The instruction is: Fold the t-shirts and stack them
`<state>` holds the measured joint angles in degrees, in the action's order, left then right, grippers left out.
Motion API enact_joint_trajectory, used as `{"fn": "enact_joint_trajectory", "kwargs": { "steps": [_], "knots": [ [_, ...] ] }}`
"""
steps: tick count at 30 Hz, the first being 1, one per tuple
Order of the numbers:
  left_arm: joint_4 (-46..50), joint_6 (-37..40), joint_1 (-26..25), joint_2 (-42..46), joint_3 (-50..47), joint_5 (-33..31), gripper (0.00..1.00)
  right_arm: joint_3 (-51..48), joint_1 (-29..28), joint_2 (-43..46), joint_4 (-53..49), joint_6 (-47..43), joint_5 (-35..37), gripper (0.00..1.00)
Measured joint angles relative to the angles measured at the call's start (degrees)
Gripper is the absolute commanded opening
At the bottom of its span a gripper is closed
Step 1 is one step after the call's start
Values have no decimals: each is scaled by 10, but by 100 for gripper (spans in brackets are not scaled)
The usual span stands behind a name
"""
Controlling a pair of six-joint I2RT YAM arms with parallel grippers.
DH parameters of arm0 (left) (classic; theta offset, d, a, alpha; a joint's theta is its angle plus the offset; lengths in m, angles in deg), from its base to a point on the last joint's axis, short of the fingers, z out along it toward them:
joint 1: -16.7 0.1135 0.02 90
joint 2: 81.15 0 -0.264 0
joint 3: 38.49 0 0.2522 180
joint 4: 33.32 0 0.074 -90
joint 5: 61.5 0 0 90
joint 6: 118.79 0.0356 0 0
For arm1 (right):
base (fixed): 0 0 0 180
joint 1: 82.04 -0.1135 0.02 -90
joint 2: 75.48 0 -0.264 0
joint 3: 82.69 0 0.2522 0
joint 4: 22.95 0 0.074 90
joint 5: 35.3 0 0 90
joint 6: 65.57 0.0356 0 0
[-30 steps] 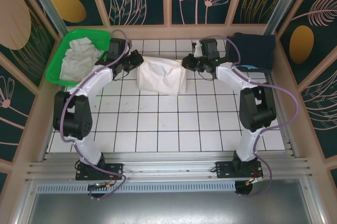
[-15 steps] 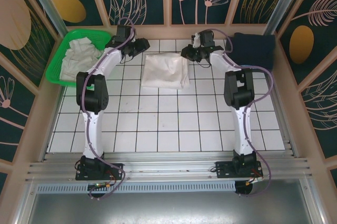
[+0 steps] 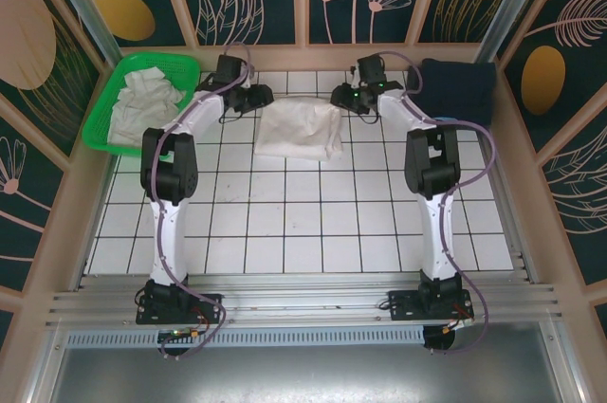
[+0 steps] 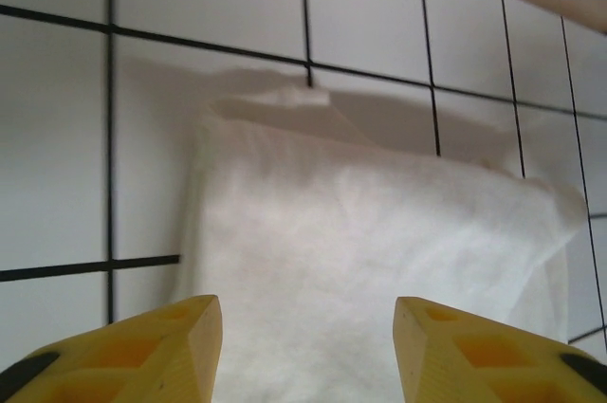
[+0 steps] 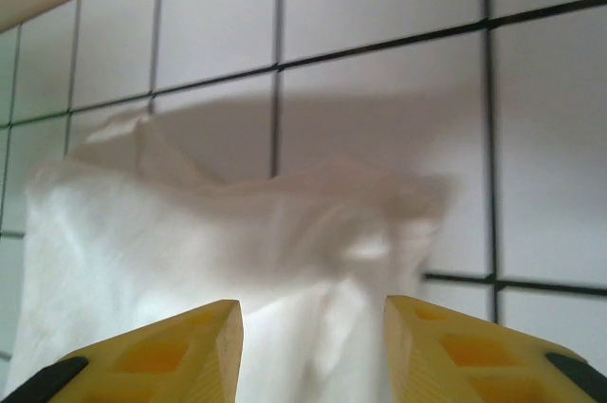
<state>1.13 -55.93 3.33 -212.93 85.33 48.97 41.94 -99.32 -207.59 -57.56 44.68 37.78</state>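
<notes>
My grippers need to turn the white t-shirt before they grip it, so they should go to its side edges (image 3: 260,139) first. The t-shirt is doubled over, with its under layer poking (image 4: 285,102) out past the t-shirt's far edge.
One white t-shirt (image 3: 299,131) lies folded into a rectangle on the tiled table (image 3: 285,223), near the back. My left gripper (image 3: 259,98) hovers at its far left corner, jaws open. In the left wrist view the yellow fingers (image 4: 156,351) stand wide apart over the flat t-shirt (image 4: 379,251), gripping nothing. My right gripper (image 3: 340,98) is at the far right corner, also open. Its yellow fingers (image 5: 465,351) stand spread above the wrinkled edge of the t-shirt (image 5: 190,242). More white t-shirts (image 3: 142,100) lie crumpled in the basket.
A green basket (image 3: 100,128) sits at the back left corner. A dark blue cloth (image 3: 455,90) lies at the back right. The wooden back wall (image 3: 303,47) runs close behind both grippers. Both arms are stretched far back across the table.
A second ago both grippers held the shirt's upper corners. They carried it towards the back, laid it flat and let go; both now stand open at its far corners.
</notes>
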Motion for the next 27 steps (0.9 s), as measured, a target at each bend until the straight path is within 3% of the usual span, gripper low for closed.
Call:
{"fn": "enact_joint_trajectory", "kwargs": {
  "steps": [3,8,15,19,23,27],
  "knots": [
    [-26,-1,-13,0,-38,12,48,3,-35,1,18,0,-8,33],
    [-68,-2,-20,4,-131,16,48,87,-62,-62,13,3,-17,28],
    [-116,-8,-27,75,-245,11,47,130,-11,-133,-15,11,-9,29],
    [-151,-22,-52,107,-308,12,46,127,14,-128,-24,7,1,38],
    [-175,-45,-96,150,-373,12,46,68,14,-83,-20,-7,20,41],
    [-193,-80,-141,216,-454,21,51,-108,0,41,17,-11,31,41]
  ]
}}
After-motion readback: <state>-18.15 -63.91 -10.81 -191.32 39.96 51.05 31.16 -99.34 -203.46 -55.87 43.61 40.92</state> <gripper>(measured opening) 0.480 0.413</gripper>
